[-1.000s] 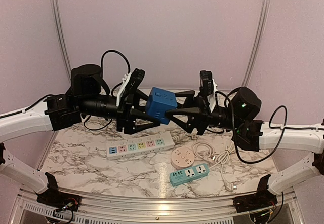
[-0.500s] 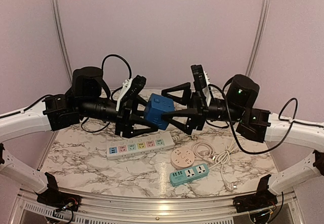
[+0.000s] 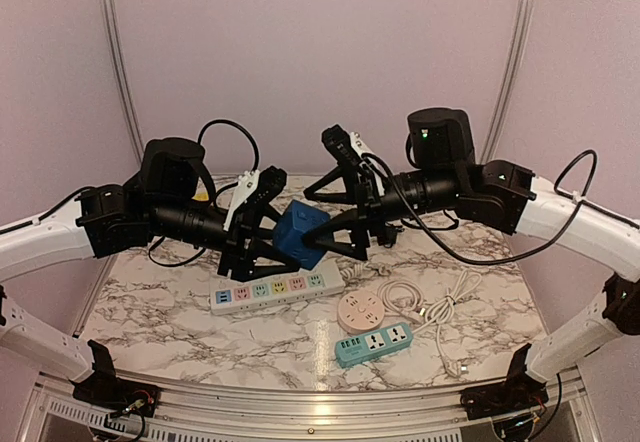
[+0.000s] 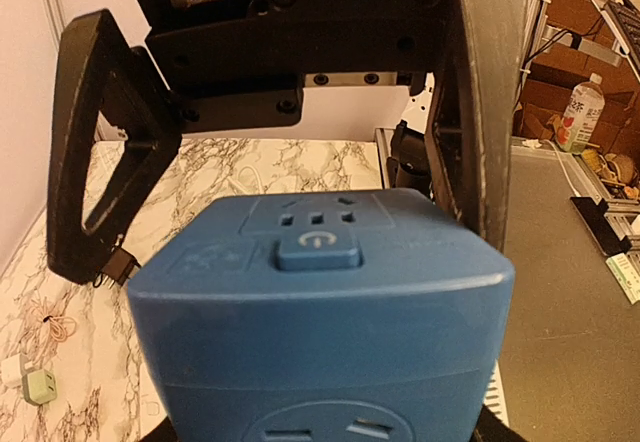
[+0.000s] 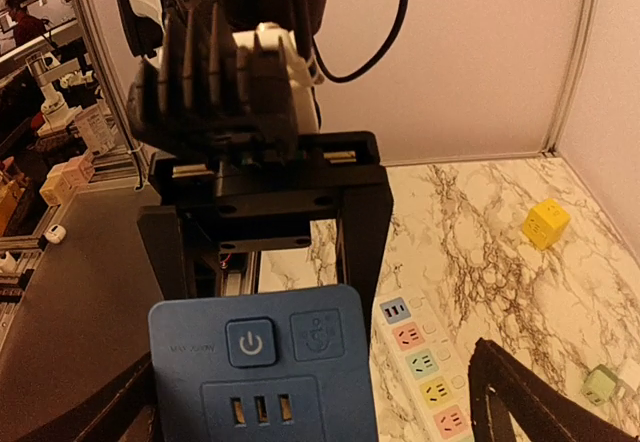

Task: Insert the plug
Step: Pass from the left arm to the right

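Observation:
I should let my right gripper take over the blue cube socket (image 3: 298, 230) before it reaches the white power strip (image 3: 278, 288), because my left gripper is holding the blue cube socket inside my right gripper's fingers.
My left gripper (image 3: 285, 237) is shut on a blue cube socket (image 3: 300, 234) and holds it in the air above the table. The cube fills the lower left wrist view (image 4: 320, 312), with its power button facing up. My right gripper (image 3: 325, 212) faces it from the right, open, with one finger above the cube and one below. In the right wrist view the cube (image 5: 260, 382) sits between my spread right fingers (image 5: 530, 402), with a gap on the right side. A white cord (image 3: 420, 302) lies coiled on the table, its plug end (image 3: 461, 367) near the front right.
On the marble table lie a white power strip with coloured sockets (image 3: 270, 289), a round beige socket (image 3: 360, 312) and a teal strip (image 3: 373, 344). A yellow cube (image 5: 547, 222) and a pale green one (image 5: 600, 382) sit further off.
My right gripper has opened and let go of the blue cube. The right arm has risen and swung left. The left gripper has carried the cube slightly down and left.

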Action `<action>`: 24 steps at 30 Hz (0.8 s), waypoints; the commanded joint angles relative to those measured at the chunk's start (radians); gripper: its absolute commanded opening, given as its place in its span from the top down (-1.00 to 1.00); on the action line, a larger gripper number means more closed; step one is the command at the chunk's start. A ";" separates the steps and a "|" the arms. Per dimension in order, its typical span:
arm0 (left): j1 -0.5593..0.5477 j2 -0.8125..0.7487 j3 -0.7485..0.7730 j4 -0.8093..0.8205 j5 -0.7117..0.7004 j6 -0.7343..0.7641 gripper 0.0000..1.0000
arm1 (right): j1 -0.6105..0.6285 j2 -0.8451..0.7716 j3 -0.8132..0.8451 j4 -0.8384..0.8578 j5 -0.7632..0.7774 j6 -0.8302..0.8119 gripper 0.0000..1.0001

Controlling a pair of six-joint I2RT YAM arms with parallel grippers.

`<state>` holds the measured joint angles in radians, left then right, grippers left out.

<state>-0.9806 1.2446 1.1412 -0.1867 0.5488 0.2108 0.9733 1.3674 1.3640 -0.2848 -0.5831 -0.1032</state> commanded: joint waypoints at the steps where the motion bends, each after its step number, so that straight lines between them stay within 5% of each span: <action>1: -0.002 -0.046 0.019 -0.026 -0.010 0.030 1.00 | 0.006 0.018 0.057 -0.168 0.004 -0.054 -0.96; 12: -0.001 -0.009 0.040 -0.056 -0.009 0.040 1.00 | 0.014 0.075 0.086 -0.190 -0.086 -0.092 -0.59; 14: -0.001 -0.006 0.037 -0.055 -0.009 0.043 1.00 | 0.014 0.074 0.080 -0.178 -0.117 -0.090 -0.39; 19: 0.004 -0.004 0.040 -0.060 -0.024 0.044 0.90 | 0.014 0.071 0.052 -0.159 -0.195 -0.078 0.51; 24: 0.021 -0.027 0.040 -0.067 -0.036 0.033 0.42 | 0.015 0.065 0.007 -0.131 -0.197 -0.061 0.77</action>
<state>-0.9741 1.2381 1.1458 -0.2794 0.5217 0.2157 0.9783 1.4357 1.3899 -0.4473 -0.6991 -0.2050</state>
